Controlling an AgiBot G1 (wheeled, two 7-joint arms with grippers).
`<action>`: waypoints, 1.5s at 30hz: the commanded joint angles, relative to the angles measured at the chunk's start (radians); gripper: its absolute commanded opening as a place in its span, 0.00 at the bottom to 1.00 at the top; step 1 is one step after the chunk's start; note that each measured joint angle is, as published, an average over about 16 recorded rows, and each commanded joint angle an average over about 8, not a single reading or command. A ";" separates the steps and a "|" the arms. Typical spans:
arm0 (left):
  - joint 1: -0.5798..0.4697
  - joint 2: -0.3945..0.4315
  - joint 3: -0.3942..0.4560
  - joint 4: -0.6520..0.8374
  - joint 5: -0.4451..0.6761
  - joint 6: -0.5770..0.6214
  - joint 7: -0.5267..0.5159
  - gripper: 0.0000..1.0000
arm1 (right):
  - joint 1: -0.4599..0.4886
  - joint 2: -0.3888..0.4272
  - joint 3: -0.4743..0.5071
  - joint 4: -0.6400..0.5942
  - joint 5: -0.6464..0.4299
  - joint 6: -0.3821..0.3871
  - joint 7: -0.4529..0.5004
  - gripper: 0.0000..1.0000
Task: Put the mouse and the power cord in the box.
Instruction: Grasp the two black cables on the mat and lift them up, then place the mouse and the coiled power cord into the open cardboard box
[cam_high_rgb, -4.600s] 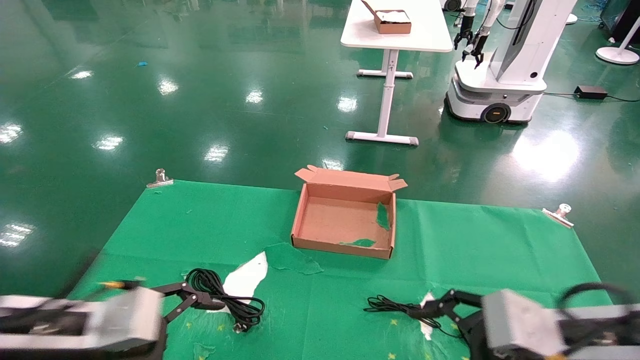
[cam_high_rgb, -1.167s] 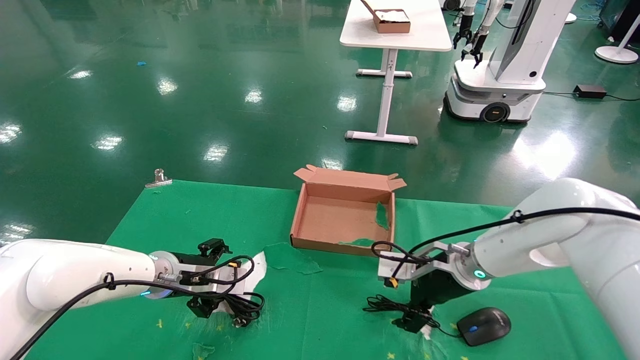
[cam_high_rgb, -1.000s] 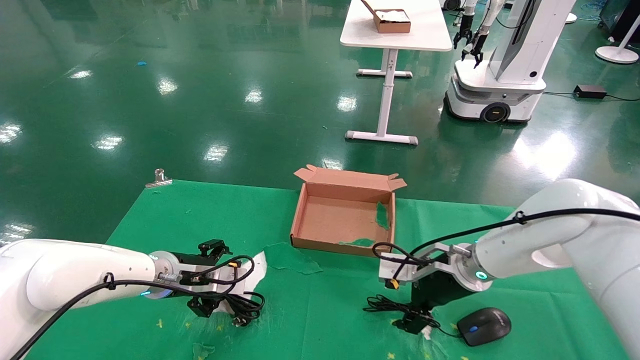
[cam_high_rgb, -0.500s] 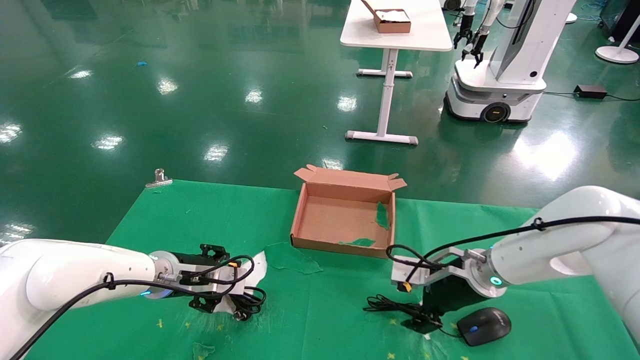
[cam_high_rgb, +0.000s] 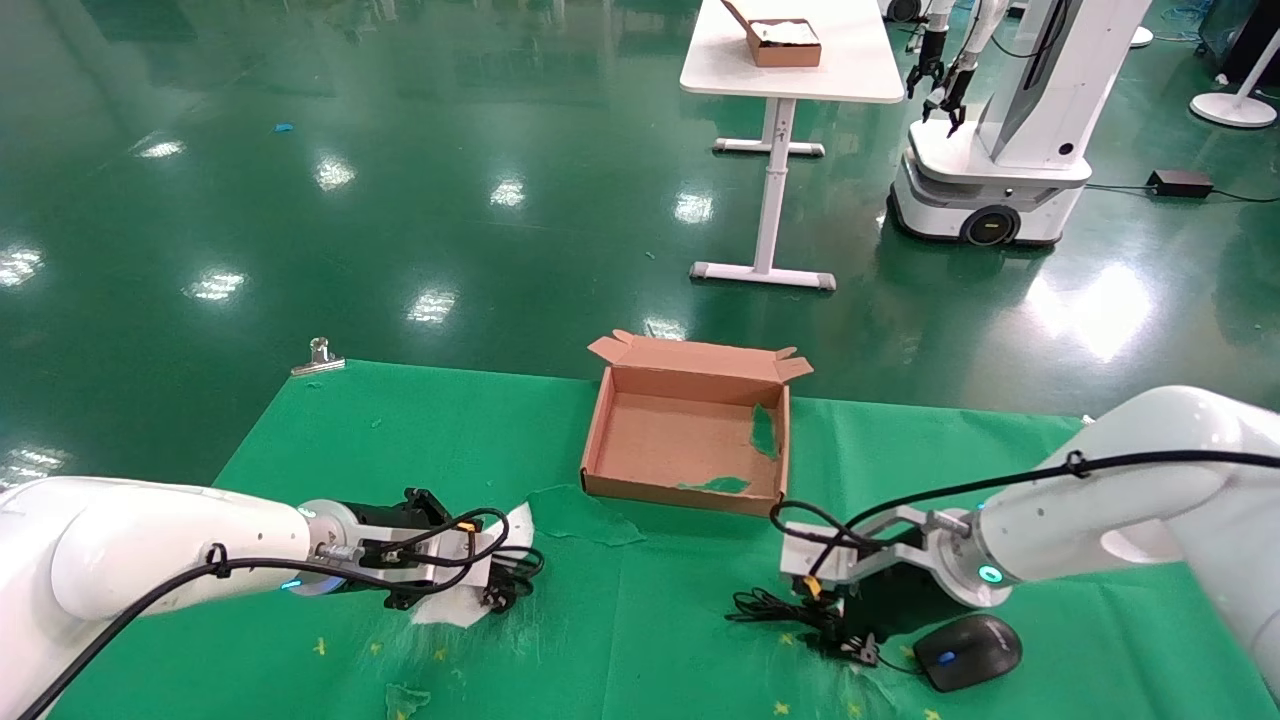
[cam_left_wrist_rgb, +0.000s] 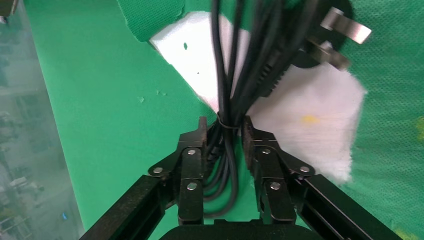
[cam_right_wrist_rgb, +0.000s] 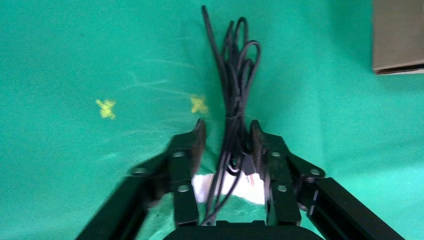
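The black mouse (cam_high_rgb: 968, 652) will hang below the robot's right gripper when the robot lifts the bundle, because a thin cable (cam_high_rgb: 900, 667) runs from the bundle to the mouse.
The power cord (cam_high_rgb: 522, 568) lies bunched at the front left of the green cloth, its pronged plug (cam_left_wrist_rgb: 325, 42) over a white patch. My left gripper (cam_high_rgb: 500, 588) (cam_left_wrist_rgb: 223, 126) is shut on the cord's tied loops (cam_left_wrist_rgb: 232, 75). The black mouse (cam_high_rgb: 968, 652) sits at the front right, its thin cable (cam_high_rgb: 765, 606) (cam_right_wrist_rgb: 235, 75) bundled to its left. My right gripper (cam_high_rgb: 852, 645) (cam_right_wrist_rgb: 225, 127) is low over that bundle, open, with one finger (cam_right_wrist_rgb: 192, 145) still apart from the cable. The brown box (cam_high_rgb: 598, 435) stands open and empty mid-table; a corner of the box (cam_right_wrist_rgb: 397, 35) shows in the right wrist view.
The cloth is torn, baring white patches (cam_high_rgb: 452, 606) under the left gripper. A metal clamp (cam_high_rgb: 319, 357) holds the cloth's far left corner. Beyond the table stand a white desk (cam_high_rgb: 790, 70) with a smaller box (cam_high_rgb: 785, 42) and another robot (cam_high_rgb: 1000, 150).
My left gripper has shut on the power cord and dragged it a little to the right. My right gripper has sunk onto the mouse cable bundle, shifting slightly toward the mouse.
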 joint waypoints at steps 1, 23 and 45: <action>0.000 0.000 0.000 0.000 0.000 0.000 0.000 0.00 | -0.002 0.005 -0.001 0.015 -0.002 0.001 0.003 0.00; -0.219 0.112 -0.113 0.078 -0.202 0.018 0.036 0.00 | -0.081 0.394 0.138 0.651 0.103 -0.106 0.417 0.00; -0.198 0.234 0.243 0.181 -0.553 -0.380 0.313 1.00 | -0.001 0.580 0.228 0.891 0.141 -0.168 0.578 0.00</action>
